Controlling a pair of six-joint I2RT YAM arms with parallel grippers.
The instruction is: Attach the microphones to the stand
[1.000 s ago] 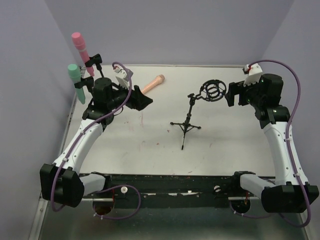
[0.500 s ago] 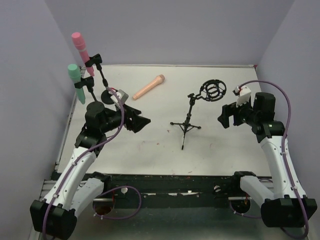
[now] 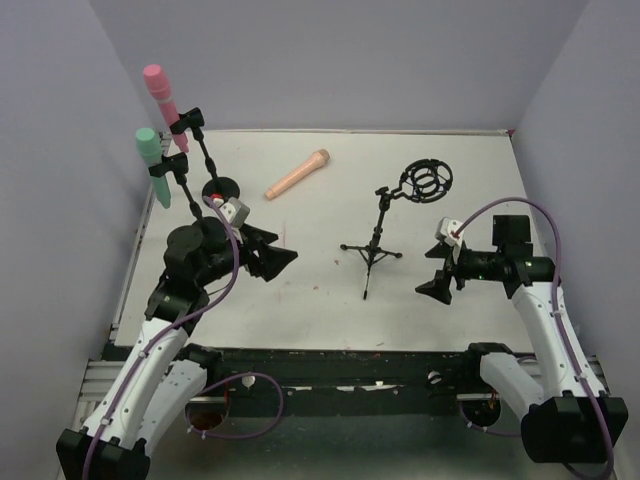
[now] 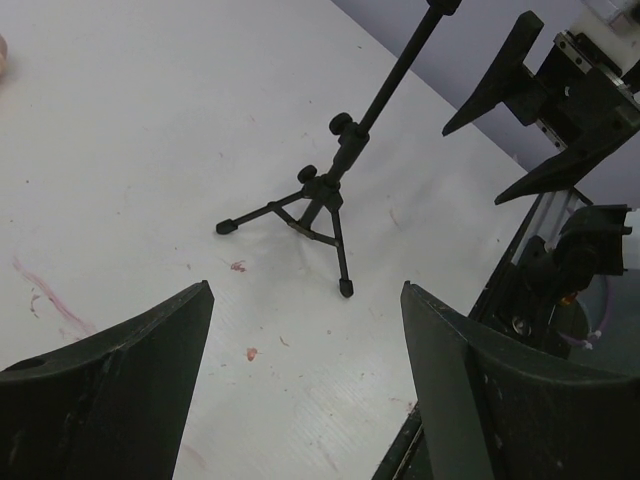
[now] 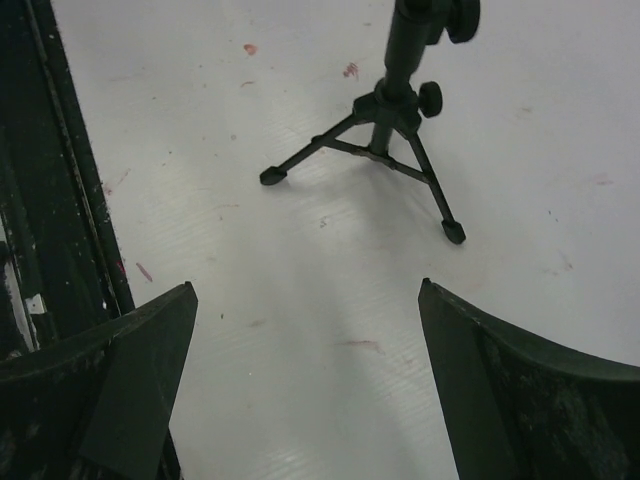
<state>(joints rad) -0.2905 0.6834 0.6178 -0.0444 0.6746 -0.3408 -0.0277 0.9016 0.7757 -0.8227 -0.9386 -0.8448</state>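
The black tripod stand [image 3: 371,250] is well in front of the peach-orange microphone, so my right gripper should grab the stand's pole [image 3: 380,219] and move the stand outward first.
The pink microphone [image 3: 160,92] and the mint green microphone [image 3: 152,163] are clipped upright on two black stands at the back left. The peach-orange microphone [image 3: 297,174] lies flat on the white table [image 3: 330,310] near the back. A black tripod stand [image 3: 377,240] with an empty ring mount [image 3: 428,182] stands mid-table; its legs show in the left wrist view [image 4: 315,200] and the right wrist view [image 5: 390,125]. My left gripper [image 3: 283,258] is open and empty, left of the tripod. My right gripper [image 3: 432,283] is open and empty, right of it.
Purple walls close in the table at the left, back and right. A black rail [image 3: 350,368] runs along the near edge. The right arm shows across the table in the left wrist view [image 4: 560,100].
Both arms have drawn back toward the near edge. My left gripper moved away from the two stands with the microphones, and my right gripper came down and left toward the tripod.
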